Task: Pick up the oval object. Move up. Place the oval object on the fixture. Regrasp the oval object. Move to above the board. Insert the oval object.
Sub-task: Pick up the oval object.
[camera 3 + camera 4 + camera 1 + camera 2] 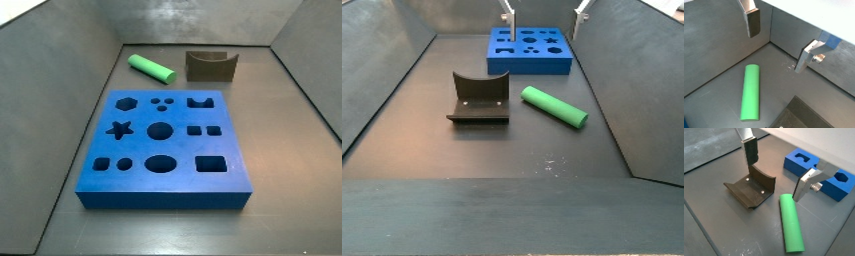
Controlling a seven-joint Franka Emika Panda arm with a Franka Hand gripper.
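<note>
The dark fixture's top edge has a curved dip point(211, 59). The oval object point(152, 68) will lean there with one end up when I put it down.
The oval object point(751, 92) is a bright green rod lying flat on the dark floor, also seen in the other wrist view point(791, 223) and in both side views point(152, 68) point(555, 106). The dark fixture point(751, 190) point(210, 66) point(478, 98) stands beside it, apart from it. The blue board point(163, 140) point(529, 50) point(814, 170) lies on the floor with its cut-outs empty. My gripper point(777, 49) point(776, 178) hangs open above the floor with nothing between its fingers point(753, 22). The rod lies below and off to one side of the jaws. In a side view only the fingertips point(509, 14) show, above the board.
Grey walls point(67, 60) point(389, 60) slope up around the dark floor on all sides. The rod and the fixture lie near one end wall point(174, 20), and the board lies towards the opposite one.
</note>
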